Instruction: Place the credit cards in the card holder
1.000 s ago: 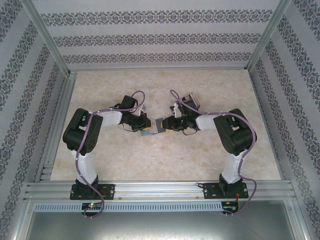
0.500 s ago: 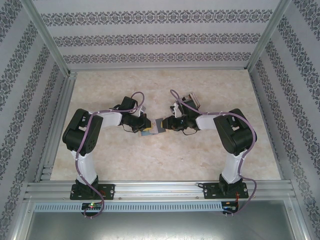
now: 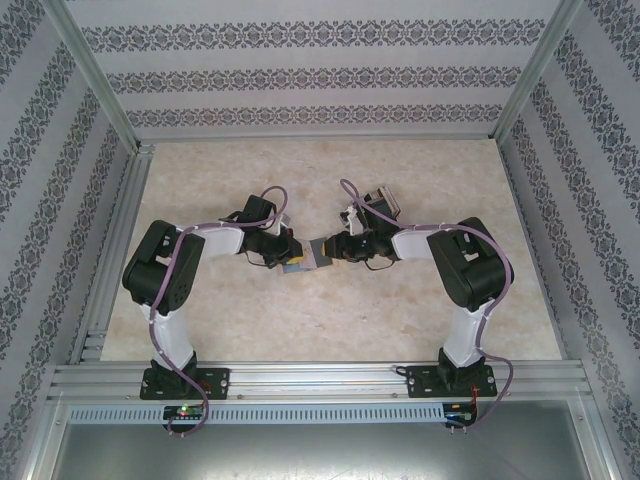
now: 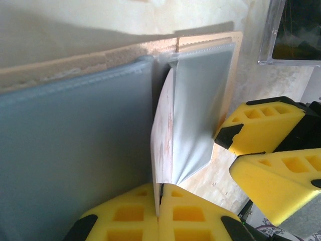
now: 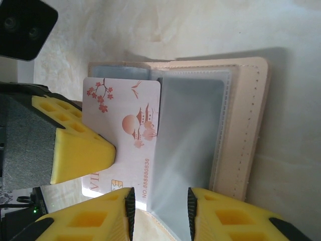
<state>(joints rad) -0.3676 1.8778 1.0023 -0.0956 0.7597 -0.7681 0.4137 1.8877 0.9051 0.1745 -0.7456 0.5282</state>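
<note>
The white card is standing on edge across the flat sleeve's opening (image 4: 173,120), so next my left gripper lets go of the card (image 5: 120,125), grips it again and lifts it clear toward my right gripper.
The card holder (image 3: 318,250), beige with grey clear sleeves (image 5: 190,130), lies open on the table between the two arms. My left gripper (image 4: 159,193) is shut on a white credit card (image 5: 125,125) printed with a pink pagoda. The card stands on edge (image 4: 161,145), its leading edge across the opening of a flat sleeve. My right gripper (image 5: 160,203) is open, its pads on either side of that sleeve's near corner without pinching it. Its yellow fingers (image 4: 261,125) sit at the holder's beige edge (image 4: 231,75).
A small clear plastic box (image 3: 385,203) stands just behind the right gripper, also seen as a clear corner (image 4: 291,35). The left wrist's black camera (image 5: 25,22) hangs close above the card. Bare marble-patterned table (image 3: 420,170) lies all around, inside patterned walls.
My left arm has crept a little to the front, carrying the card with it. The right arm has stayed put.
</note>
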